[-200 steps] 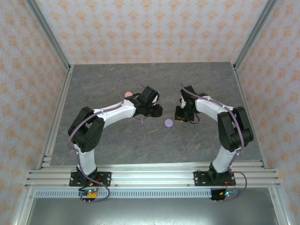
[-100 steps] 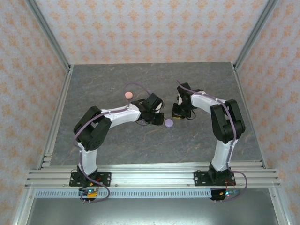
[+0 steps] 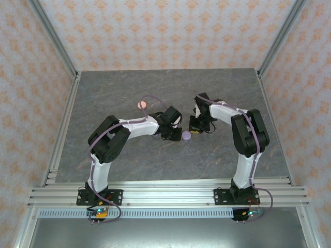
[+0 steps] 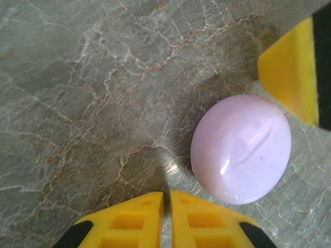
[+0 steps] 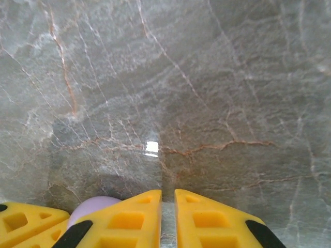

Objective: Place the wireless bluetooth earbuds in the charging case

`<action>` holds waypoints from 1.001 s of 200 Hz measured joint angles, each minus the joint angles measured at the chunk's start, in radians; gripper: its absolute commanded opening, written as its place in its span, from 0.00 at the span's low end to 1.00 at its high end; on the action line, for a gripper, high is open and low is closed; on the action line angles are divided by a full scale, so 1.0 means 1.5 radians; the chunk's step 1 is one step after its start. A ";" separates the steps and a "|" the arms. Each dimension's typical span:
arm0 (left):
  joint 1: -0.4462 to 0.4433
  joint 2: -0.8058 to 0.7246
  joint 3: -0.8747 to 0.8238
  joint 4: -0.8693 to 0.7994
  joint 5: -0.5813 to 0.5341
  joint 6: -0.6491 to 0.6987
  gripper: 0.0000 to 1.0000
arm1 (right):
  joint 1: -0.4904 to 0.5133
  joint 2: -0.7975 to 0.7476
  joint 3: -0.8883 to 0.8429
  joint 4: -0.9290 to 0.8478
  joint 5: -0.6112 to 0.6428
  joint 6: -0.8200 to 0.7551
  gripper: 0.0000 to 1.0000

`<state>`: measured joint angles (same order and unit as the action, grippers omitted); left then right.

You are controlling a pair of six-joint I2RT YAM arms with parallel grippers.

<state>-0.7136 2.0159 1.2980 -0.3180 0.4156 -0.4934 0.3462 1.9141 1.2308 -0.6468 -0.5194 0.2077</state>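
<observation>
Next, I open my left gripper and put its fingers on both sides of the case (image 4: 241, 150) next to my right gripper, because the closed lilac case (image 3: 186, 136) lies beside my left gripper's shut fingers.
A closed lilac charging case (image 3: 186, 135) lies mid-table between both grippers. My left gripper (image 3: 176, 135) sits just left of it, and my right gripper (image 3: 193, 132) is just right of it. In the left wrist view the lilac case (image 4: 240, 150) lies right of my left gripper (image 4: 166, 199), whose yellow fingers are shut on nothing. A right finger (image 4: 289, 77) shows beyond the case. In the right wrist view my right gripper (image 5: 168, 196) is shut and empty over bare stone, and the case (image 5: 93, 206) peeks out at lower left. The earbuds are out of view.
A closed salmon-pink round case (image 3: 141, 105) rests on the marble table (image 3: 129, 160), behind and left of the left wrist. Metal frame posts and patterned walls bound the table on three sides.
My left arm has swung right and down to the lilac case, its jaws closing on the way. The right gripper has edged in toward the case. The pink case is still partly covered, now by the left arm's hose.
</observation>
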 measured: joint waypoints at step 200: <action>0.010 -0.022 -0.009 -0.001 -0.066 -0.022 0.32 | -0.010 -0.083 -0.051 0.000 0.059 0.017 0.18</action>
<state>-0.6979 1.9823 1.2842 -0.3199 0.3164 -0.5259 0.3305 1.7893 1.1545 -0.6464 -0.4305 0.2329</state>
